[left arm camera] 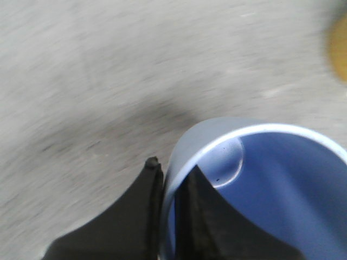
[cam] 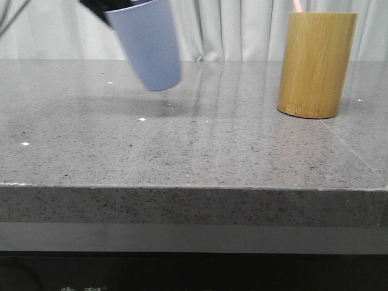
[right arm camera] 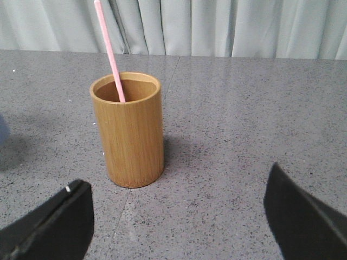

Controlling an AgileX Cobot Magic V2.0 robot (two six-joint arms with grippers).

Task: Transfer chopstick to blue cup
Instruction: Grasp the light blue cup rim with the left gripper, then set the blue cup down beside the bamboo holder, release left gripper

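Note:
The blue cup (cam: 150, 45) hangs opening upward, and the table (cam: 229, 108) by the bamboo cylinder is free, so my left gripper should keep carrying it there until it stands flat.
My left gripper (left arm camera: 172, 169) is shut on the rim of the blue cup (left arm camera: 271, 184), one finger inside and one outside. In the front view the blue cup (cam: 147, 43) hangs tilted above the table at the upper left, clear of the surface. A pale pink chopstick (right arm camera: 110, 51) stands leaning in the bamboo cylinder (right arm camera: 130, 130); its tip shows in the front view (cam: 297, 5) above the cylinder (cam: 315, 64). My right gripper (right arm camera: 176, 187) is open and empty, near the table, with the cylinder ahead of it and apart from it.
The grey speckled table (cam: 194, 145) has its front edge close to the camera. A pale curtain (cam: 242, 30) hangs behind the table. The left wrist view is motion-blurred.

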